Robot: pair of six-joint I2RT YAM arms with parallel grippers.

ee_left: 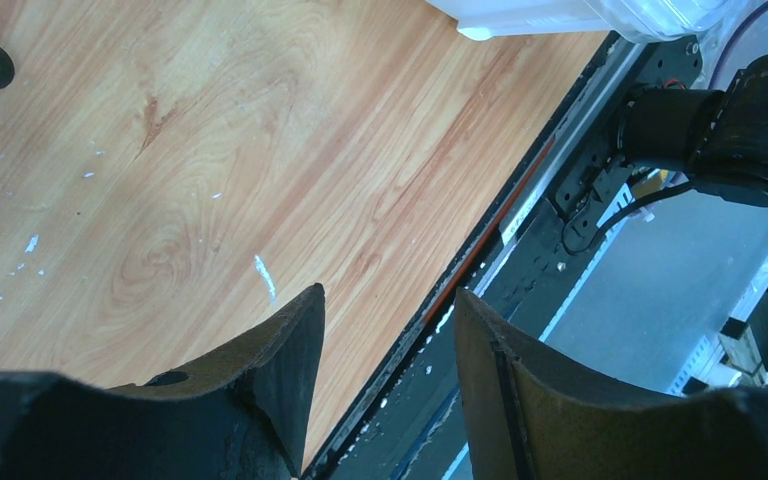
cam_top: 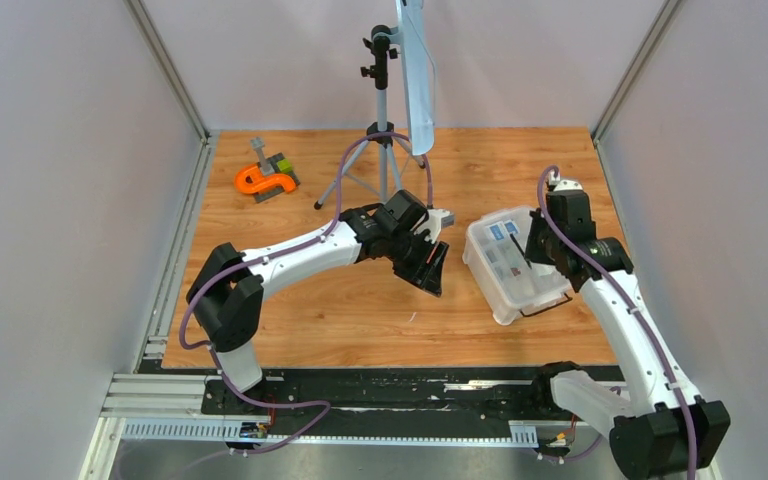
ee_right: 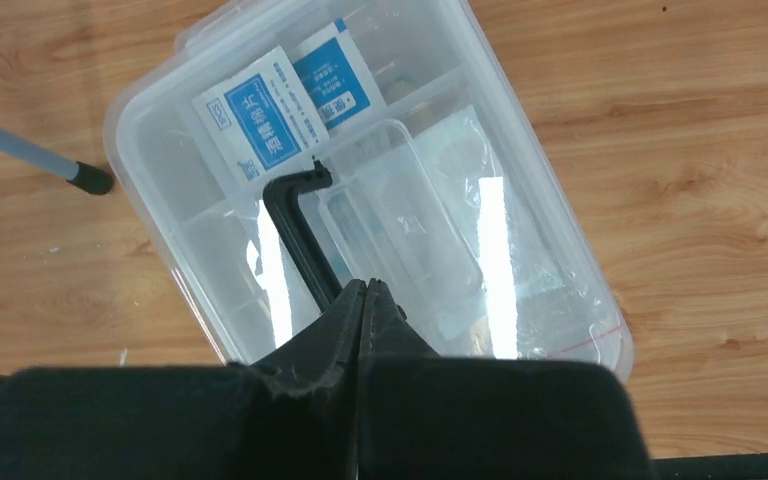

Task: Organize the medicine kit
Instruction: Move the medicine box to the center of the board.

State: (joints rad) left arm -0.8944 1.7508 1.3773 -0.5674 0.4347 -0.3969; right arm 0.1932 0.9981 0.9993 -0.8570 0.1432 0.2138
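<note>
The medicine kit lies crooked toward the front edge, so the robot's right gripper should leave the lid and go to the black side latch to turn the kit.
The medicine kit, a white tub under a clear lid, lies at the right of the table. In the right wrist view its rim frames two blue-and-white packets, a clear divided tray and the lid's black handle. My right gripper hangs over the lid with its jaws pressed together and no gap. The handle's near end runs under its left finger; I cannot tell whether it is pinched. It also shows in the top view. My left gripper is open and empty above bare wood, left of the kit.
An orange-and-grey tool lies at the back left. A tripod stands at the back centre, one foot close to the kit's corner. The table's front edge and black rail lie across bare wood from my left gripper.
</note>
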